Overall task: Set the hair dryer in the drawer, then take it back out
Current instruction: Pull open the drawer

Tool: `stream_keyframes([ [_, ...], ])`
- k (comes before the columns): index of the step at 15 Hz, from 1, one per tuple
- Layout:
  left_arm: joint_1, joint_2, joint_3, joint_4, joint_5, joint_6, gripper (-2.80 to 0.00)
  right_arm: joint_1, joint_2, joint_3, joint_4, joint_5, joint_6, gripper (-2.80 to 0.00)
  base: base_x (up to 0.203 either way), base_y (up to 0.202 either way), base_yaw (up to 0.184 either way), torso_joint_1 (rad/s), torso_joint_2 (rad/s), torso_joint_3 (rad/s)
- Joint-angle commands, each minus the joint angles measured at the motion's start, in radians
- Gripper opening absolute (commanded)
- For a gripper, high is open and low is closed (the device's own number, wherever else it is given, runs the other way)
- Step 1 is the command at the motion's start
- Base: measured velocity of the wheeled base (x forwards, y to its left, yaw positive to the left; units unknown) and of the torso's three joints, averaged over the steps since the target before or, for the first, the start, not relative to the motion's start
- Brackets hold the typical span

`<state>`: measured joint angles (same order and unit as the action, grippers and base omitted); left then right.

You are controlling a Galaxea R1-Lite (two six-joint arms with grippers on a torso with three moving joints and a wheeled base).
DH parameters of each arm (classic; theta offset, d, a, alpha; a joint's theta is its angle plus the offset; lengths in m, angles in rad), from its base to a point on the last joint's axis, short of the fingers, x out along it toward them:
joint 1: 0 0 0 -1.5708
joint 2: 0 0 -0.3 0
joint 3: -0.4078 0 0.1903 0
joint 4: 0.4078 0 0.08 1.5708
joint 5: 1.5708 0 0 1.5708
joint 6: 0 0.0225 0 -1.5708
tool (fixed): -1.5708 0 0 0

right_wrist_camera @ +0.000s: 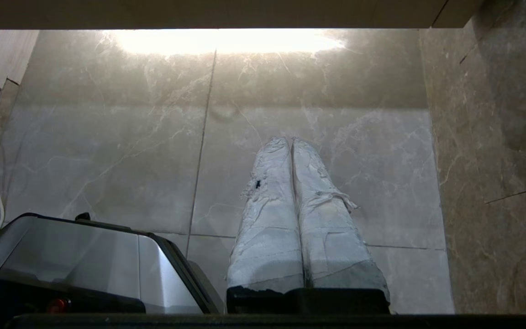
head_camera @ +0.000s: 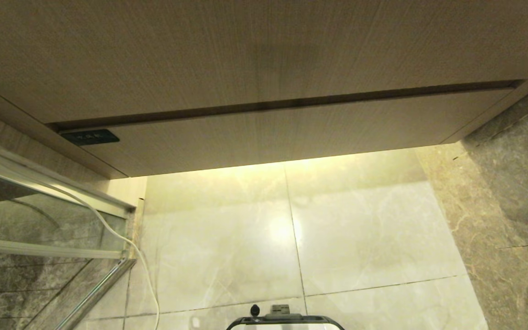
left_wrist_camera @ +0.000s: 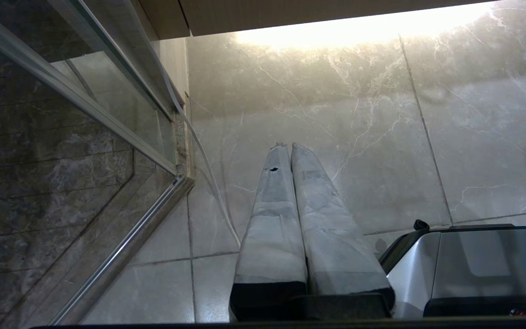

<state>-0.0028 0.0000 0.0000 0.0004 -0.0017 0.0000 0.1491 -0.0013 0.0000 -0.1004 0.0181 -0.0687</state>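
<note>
I can see the drawer (head_camera: 289,134) shut under a dark gap, so my right gripper should open, turn and hook a finger into that gap (head_camera: 377,96) to pull it open.
The drawer (head_camera: 291,133) is the wide, shallow light-wood front under the taller wood panel (head_camera: 245,50). It is shut flush, with a dark gap line above it. The hair dryer is out of view in all three views. Neither gripper appears in the head view. My left gripper (left_wrist_camera: 286,146) hangs over the pale floor tiles, its taped fingers (left_wrist_camera: 272,205) pressed together and holding nothing. My right gripper (right_wrist_camera: 290,140) hangs the same way over the tiles, its wrapped fingers (right_wrist_camera: 270,210) shut and empty.
A glass shower door in a metal frame (head_camera: 39,220) stands at the left, with a white cable (head_camera: 122,243) running down beside it. A dark marble wall (head_camera: 511,197) closes the right side. My base (head_camera: 287,321) sits at the near edge on lit marble floor (head_camera: 360,229).
</note>
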Motion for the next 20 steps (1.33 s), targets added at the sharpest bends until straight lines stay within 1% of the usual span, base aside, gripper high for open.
stream_keyframes([
  [1,0.001,0.000,0.000,0.000,0.000,0.000,-2.80,0.001,-0.039,0.040,-0.001,0.000,-0.001,-2.80,0.000,0.000,0.000,0.000,0.00,0.000],
  [4,0.000,0.000,0.000,0.000,0.000,0.000,-2.80,0.000,-0.039,0.040,0.000,0.005,-0.007,-2.80,0.000,0.000,0.000,0.000,0.00,0.000],
  [6,0.000,0.000,0.002,0.000,0.000,0.000,-2.80,0.001,-0.039,0.035,-0.007,0.008,-0.026,-2.80,0.000,0.000,0.000,0.000,0.00,0.000],
  [7,0.000,0.000,0.002,0.000,0.000,0.000,-2.80,0.001,-0.039,0.000,0.001,0.016,-0.038,-2.80,0.000,0.000,0.000,0.000,0.00,0.000],
  [8,0.001,0.000,0.002,0.000,0.000,0.000,-2.80,0.001,-0.039,-0.071,0.018,0.026,-0.044,-2.80,0.000,0.000,0.000,0.000,0.00,0.000],
  [9,0.000,0.000,0.002,0.000,0.000,0.000,-2.80,0.001,-0.037,-0.189,0.043,0.033,-0.049,-2.80,0.000,0.000,0.000,0.000,0.00,0.000],
  [10,0.000,0.000,0.002,0.000,0.000,0.000,-2.80,0.000,-0.011,-0.341,0.091,0.037,-0.052,-2.80,0.000,0.000,0.000,0.000,0.00,0.000],
  [11,0.000,0.000,0.001,0.000,0.000,0.000,-2.80,0.000,0.045,-0.529,0.162,0.040,-0.053,-2.80,0.000,0.000,0.000,0.000,0.00,0.000],
  [12,0.000,0.000,0.001,0.000,0.000,0.000,-2.80,-0.001,0.122,-0.765,0.267,0.043,-0.051,-2.80,0.000,0.000,0.000,0.000,0.00,0.000],
  [13,0.001,0.000,0.001,0.000,0.000,0.000,-2.80,-0.003,0.206,-1.004,0.400,0.047,-0.048,-2.80,0.000,0.000,0.000,0.000,0.00,0.000],
  [15,0.000,0.000,0.002,0.000,0.000,0.000,-2.80,-0.006,0.416,-1.420,0.696,0.060,-0.042,-2.80,0.000,0.000,0.000,0.000,0.00,0.000],
  [16,0.000,0.000,0.000,0.000,0.000,0.000,-2.80,-0.002,0.556,-1.592,0.851,0.067,-0.041,-2.80,0.000,0.000,0.000,0.000,0.00,0.000],
  [17,0.000,0.000,0.002,0.000,0.000,0.000,-2.80,0.012,0.678,-1.715,0.975,0.073,-0.040,-2.80,0.000,0.000,0.000,0.000,0.00,0.000],
  [18,0.001,0.000,0.002,0.000,0.000,0.000,-2.80,0.038,0.789,-1.806,1.096,0.084,-0.039,-2.80,0.000,0.000,0.000,0.000,0.00,0.000],
  [19,0.000,0.000,0.002,0.000,0.000,0.000,-2.80,0.069,0.897,-1.856,1.192,0.095,-0.040,-2.80,0.000,0.000,0.000,0.000,0.00,0.000],
  [20,0.000,0.000,0.002,0.000,0.000,0.000,-2.80,0.104,0.987,-1.867,1.247,0.106,-0.041,-2.80,0.000,0.000,0.000,0.000,0.00,0.000],
])
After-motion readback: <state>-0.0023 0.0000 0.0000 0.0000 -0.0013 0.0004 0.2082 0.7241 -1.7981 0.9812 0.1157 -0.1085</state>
